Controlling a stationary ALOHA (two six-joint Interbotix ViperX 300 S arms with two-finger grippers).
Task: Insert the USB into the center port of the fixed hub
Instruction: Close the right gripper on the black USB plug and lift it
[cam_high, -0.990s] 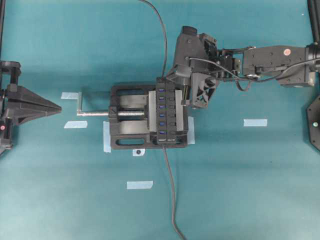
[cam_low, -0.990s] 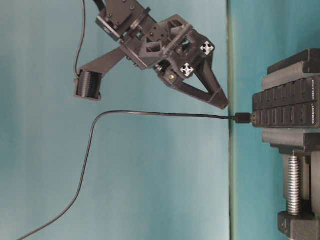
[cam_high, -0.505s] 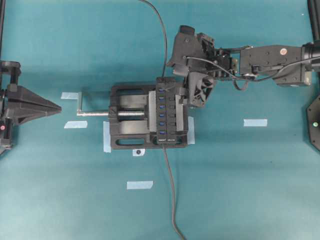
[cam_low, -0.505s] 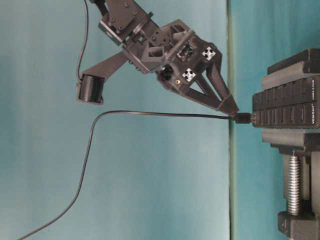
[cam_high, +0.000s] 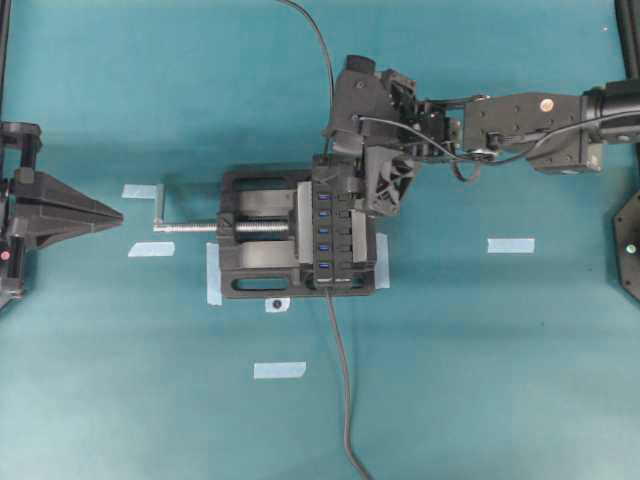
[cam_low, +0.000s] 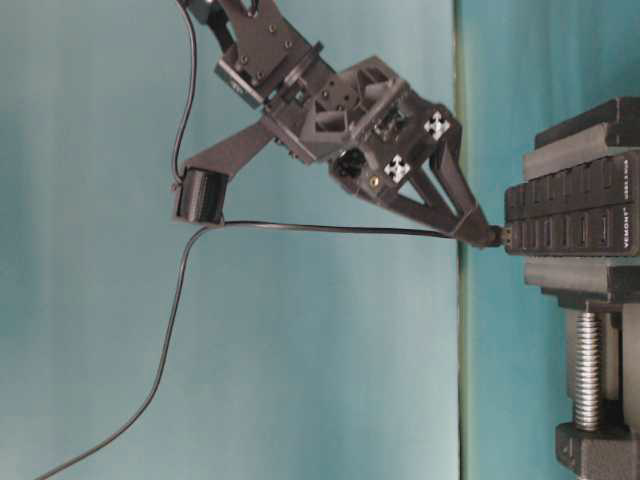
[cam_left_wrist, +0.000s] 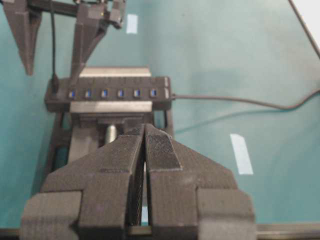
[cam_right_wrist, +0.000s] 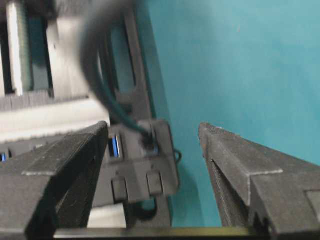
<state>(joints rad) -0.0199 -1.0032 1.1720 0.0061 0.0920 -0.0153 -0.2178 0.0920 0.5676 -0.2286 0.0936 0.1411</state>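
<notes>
The thin cable (cam_high: 328, 65) bows loosely (cam_high: 306, 17) toward the top edge. It will drag behind in a wide curve when I carry the USB over.
The fixed hub (cam_high: 333, 225) is clamped in a black vise, its row of blue slots facing up. The USB (cam_low: 490, 236) stands in the endmost port at the hub's far end, and its thin cable (cam_high: 322, 60) runs off the top edge. The center port (cam_high: 323, 213) (cam_left_wrist: 104, 93) has nothing in it. My right gripper (cam_high: 340, 168) (cam_right_wrist: 152, 127) is open, and its fingers (cam_right_wrist: 65, 165) straddle the plug and that end of the hub. My left gripper (cam_high: 120, 213) (cam_left_wrist: 145, 127) is shut on nothing, well to the left of the vise.
The vise (cam_high: 255, 265) has a silver screw (cam_high: 190, 227) and a handle pointing left. The hub's thicker cable (cam_high: 345, 400) leaves toward the near edge. Strips of pale tape (cam_high: 510, 245) lie on the teal mat around the vise.
My right gripper opened wider and moved left and down to the hub's far end, so its fingertips now flank the plug. The left arm has not moved.
</notes>
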